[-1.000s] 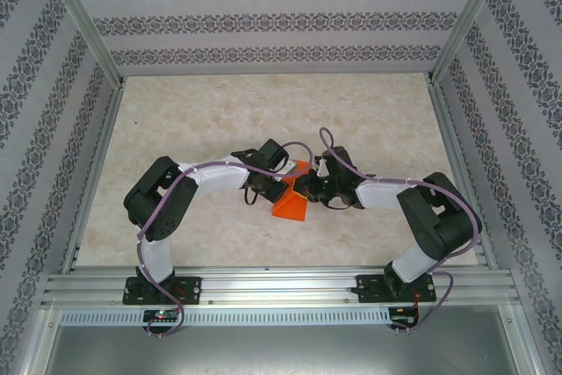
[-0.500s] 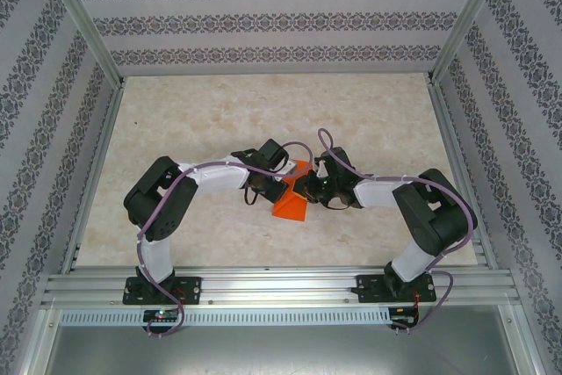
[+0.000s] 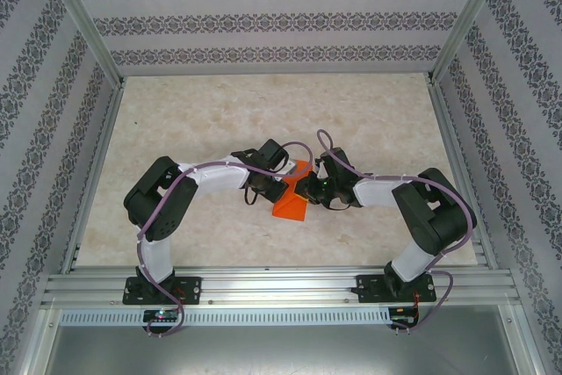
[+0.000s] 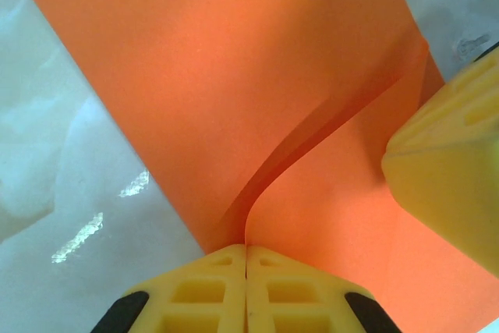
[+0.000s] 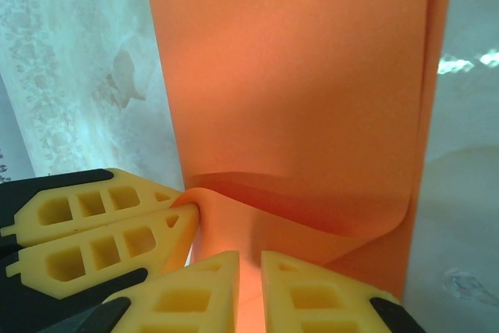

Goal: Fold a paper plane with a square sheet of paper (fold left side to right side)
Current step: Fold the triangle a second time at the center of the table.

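Observation:
I should open my left gripper and move it to the sheet's near end [image 3: 290,210] while my right gripper stays put, because the flap curls up off the sheet [image 4: 274,180] at my left gripper.
The square sheet of paper [image 3: 291,203] is bright orange and lies partly folded on the table between the two grippers. In the left wrist view the sheet of paper [image 4: 234,76] has one layer curling up off another. My left gripper [image 4: 246,249] is shut on the edge of that raised layer. A yellow finger of the right gripper [image 4: 446,168] rests on the sheet at the right. In the right wrist view my right gripper [image 5: 249,260] pinches a raised fold of the paper [image 5: 296,76] between nearly closed jaws. The left gripper [image 5: 184,208] grips the flap's corner beside it.
The marbled beige table [image 3: 263,111] is open behind and to both sides of the arms. Patterned walls and metal frame posts [image 3: 88,28] enclose it. An aluminium rail [image 3: 281,287] carrying both arm bases runs along the near edge.
The right arm has edged slightly to the left. The paper and the left arm look unchanged.

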Controlling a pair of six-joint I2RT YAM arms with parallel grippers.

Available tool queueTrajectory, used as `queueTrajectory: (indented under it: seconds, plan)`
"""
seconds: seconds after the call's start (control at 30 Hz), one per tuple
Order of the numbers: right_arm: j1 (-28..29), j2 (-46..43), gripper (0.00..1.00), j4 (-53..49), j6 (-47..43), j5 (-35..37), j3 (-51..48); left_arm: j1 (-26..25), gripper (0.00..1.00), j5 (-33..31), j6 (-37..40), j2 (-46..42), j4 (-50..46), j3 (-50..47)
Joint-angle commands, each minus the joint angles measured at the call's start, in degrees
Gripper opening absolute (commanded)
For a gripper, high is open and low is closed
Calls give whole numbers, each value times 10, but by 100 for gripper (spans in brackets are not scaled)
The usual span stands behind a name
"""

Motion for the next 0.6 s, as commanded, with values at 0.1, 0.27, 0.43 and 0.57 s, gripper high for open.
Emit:
queueTrajectory:
  seconds: [0.1,0.27,0.43,0.57]
  plan:
    - [6,9,17,-13,-21,17,12,8,8,-29,-8,-7,12,7]
    - [6,14,16,-24,-23,21,14,8,8,-31,-9,-10,12,8]
    - [6,20,16,-26,-24,22,16,8,9,-28,-9,-10,12,8]
    - [6,22,17,-33,-25,25,19,8,8,-28,-9,-10,13,9]
